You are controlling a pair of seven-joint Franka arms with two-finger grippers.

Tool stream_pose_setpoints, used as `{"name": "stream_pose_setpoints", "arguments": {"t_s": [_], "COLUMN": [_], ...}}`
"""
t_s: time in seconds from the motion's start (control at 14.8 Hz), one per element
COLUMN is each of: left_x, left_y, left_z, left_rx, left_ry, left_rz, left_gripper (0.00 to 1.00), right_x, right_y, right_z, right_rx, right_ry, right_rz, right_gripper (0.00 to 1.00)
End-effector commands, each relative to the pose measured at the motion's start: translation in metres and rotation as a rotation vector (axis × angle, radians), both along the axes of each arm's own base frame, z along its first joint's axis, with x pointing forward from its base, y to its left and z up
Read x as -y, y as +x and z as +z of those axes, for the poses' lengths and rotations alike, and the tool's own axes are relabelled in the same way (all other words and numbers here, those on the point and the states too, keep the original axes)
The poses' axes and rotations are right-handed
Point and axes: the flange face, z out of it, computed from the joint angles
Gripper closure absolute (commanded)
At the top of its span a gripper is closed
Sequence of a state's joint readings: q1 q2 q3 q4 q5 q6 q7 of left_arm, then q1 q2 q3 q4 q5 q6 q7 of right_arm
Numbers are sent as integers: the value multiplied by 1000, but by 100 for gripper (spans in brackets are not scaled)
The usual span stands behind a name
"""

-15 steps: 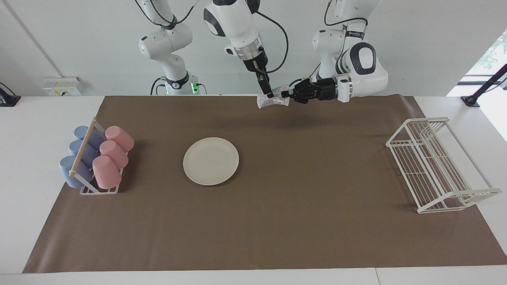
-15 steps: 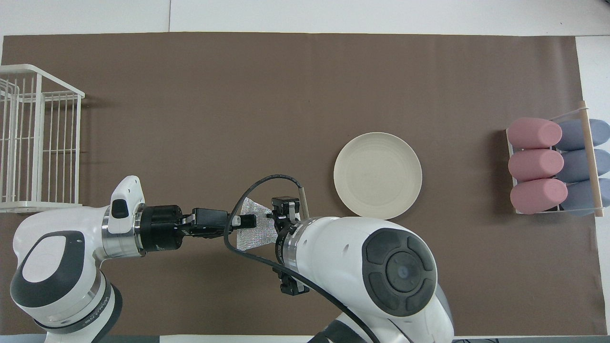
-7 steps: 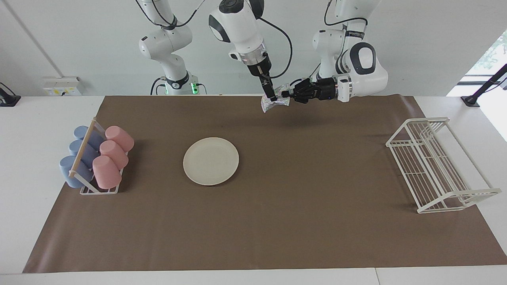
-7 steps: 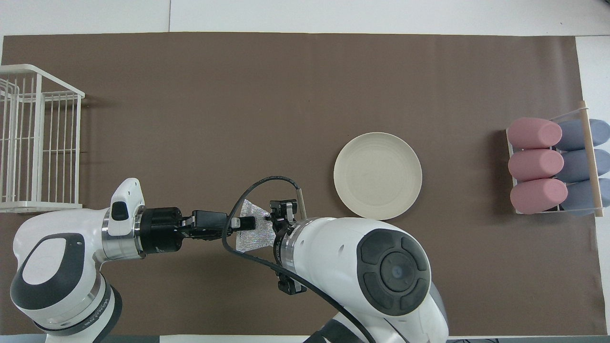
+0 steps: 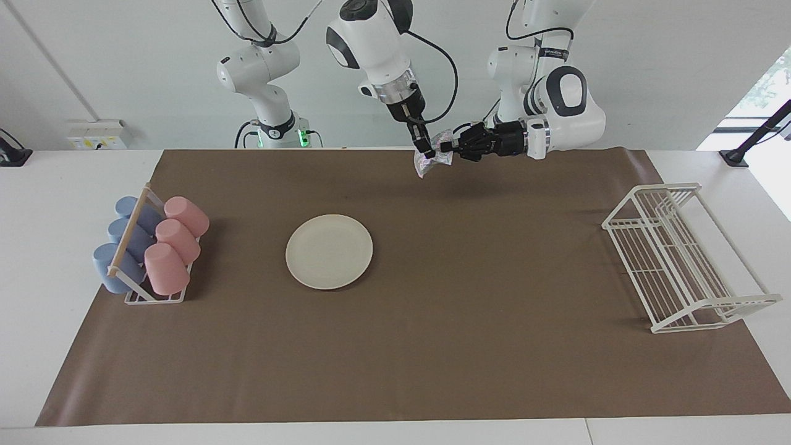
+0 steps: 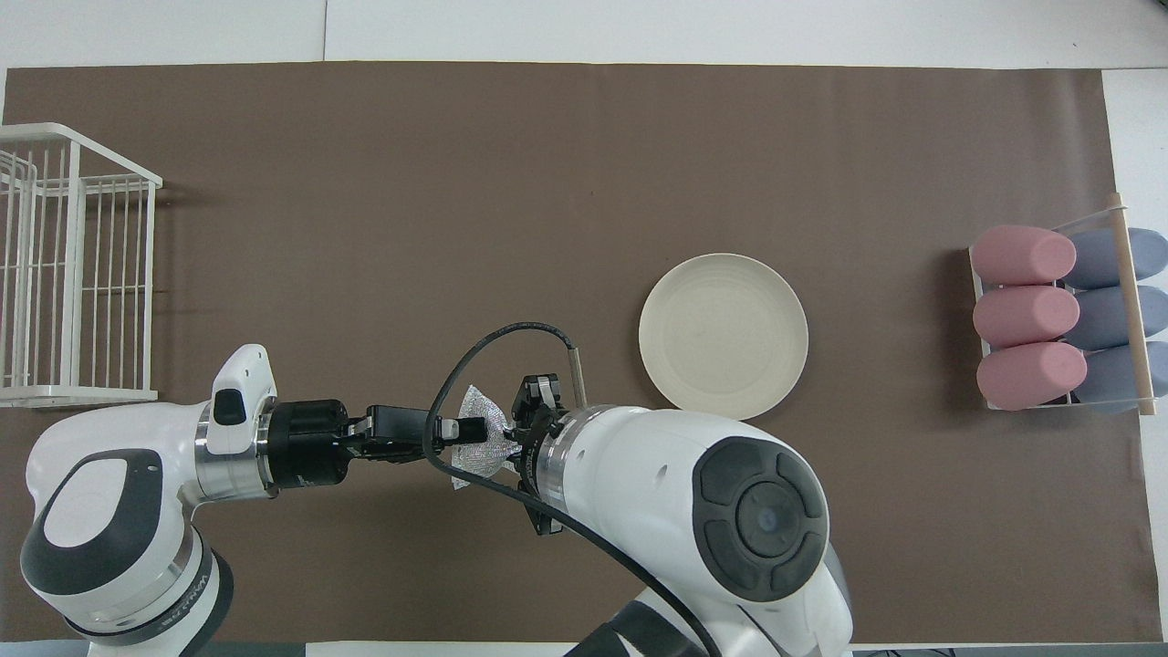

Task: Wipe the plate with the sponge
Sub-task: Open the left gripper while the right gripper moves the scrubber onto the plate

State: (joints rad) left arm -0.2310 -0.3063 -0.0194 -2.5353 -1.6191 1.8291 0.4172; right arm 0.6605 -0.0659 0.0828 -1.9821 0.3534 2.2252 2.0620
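Observation:
Next, my left gripper opens and moves away from the sponge (image 6: 483, 438) it holds beside my right gripper, before my right gripper wipes the plate (image 6: 723, 335).
The silvery sponge (image 5: 428, 163) (image 6: 484, 440) hangs crumpled in the air over the brown mat, well in from the edge nearest the robots. My left gripper (image 5: 444, 147) (image 6: 470, 427) lies level and is shut on one end of it. From above, my right gripper (image 5: 425, 152) points down and is shut on the same sponge, close beside the left fingertips. In the overhead view the right arm's body hides most of that grip. The cream plate (image 5: 329, 251) (image 6: 723, 336) lies flat on the mat, toward the right arm's end of the table, with nothing on it.
A rack with pink and blue cups (image 5: 151, 250) (image 6: 1058, 319) stands at the right arm's end of the table. At the left arm's end stands a white wire rack (image 5: 680, 259) (image 6: 64, 274). The brown mat (image 5: 469, 346) covers the table.
My right gripper has shut on the sponge and shifted slightly toward the left gripper. The sponge, spread flat a second ago, is now bunched between the two grippers.

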Motion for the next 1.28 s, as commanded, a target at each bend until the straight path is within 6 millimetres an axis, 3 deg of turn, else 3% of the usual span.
{"name": "stream_pose_setpoints", "arguments": {"t_s": [0.0, 0.27, 0.34, 0.74, 1.01, 1.21], "left_x": [-3, -3, -3, -3, -5, -6], "left_y": [-7, -7, -7, -7, -6, -4], "left_z": [5, 5, 5, 7, 6, 6], "left_rx": [19, 19, 13, 17, 16, 19], "left_ry": [-17, -16, -14, -7, -2, 7], "left_rz": [19, 18, 20, 19, 26, 35], "left_gripper": [100, 100, 1, 0, 0, 0], "right_x": [-1, 3, 6, 22, 92, 123], "right_y": [0, -1, -2, 0, 42, 72], "right_z": [-3, -7, -9, -19, -57, -127], "right_rx": [3, 36, 50, 148, 140, 138], "right_ry": [10, -19, -46, -225, -274, -283], "right_rz": [17, 138, 204, 454, 526, 441], "right_gripper": [100, 100, 100, 100, 100, 100]}}
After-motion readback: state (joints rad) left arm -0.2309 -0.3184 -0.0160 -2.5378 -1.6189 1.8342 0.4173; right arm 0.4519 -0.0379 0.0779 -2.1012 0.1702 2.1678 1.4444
